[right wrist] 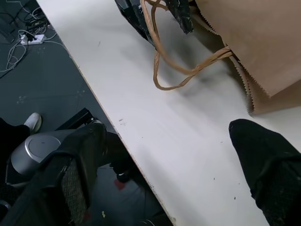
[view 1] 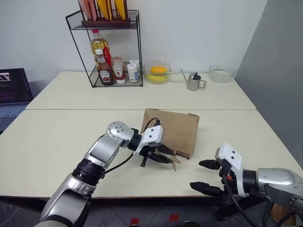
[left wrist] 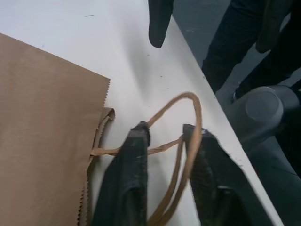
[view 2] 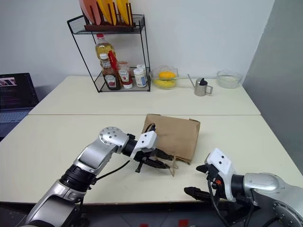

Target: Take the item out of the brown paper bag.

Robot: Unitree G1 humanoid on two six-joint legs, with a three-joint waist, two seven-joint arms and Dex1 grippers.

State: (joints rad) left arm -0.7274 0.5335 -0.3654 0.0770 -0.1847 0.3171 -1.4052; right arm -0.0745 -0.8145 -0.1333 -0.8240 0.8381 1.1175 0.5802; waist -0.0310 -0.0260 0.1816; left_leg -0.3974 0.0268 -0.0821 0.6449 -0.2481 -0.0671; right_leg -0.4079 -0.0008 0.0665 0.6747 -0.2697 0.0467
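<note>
My left gripper has both cord handles (right wrist: 190,71) lying together at its fingers, so it should open, take just the upper cord handle (left wrist: 198,113) and lift the bag's opening open.
The brown paper bag (view 1: 175,128) lies flat on the near table, its mouth and cord handles (left wrist: 188,101) toward the front edge. My left gripper (view 1: 158,157) is at that mouth, just over the table. Its fingers (left wrist: 134,155) stand a little apart; one cord runs between them and a loop curls round one finger. My right gripper (view 1: 197,175) hangs open by the table's front edge, right of the bag and clear of it, with nothing between its fingers. The right wrist view shows the handles (right wrist: 160,70) rising off the table and looped round my left gripper's fingers. The item is hidden.
On the far table stand a wire rack (view 1: 109,61) with bottles, a glass bowl (view 1: 157,72) of yellow fruit, a small metal watering can (view 1: 193,82) and another glass bowl (view 1: 221,72). A laptop (view 1: 12,90) sits at the far left.
</note>
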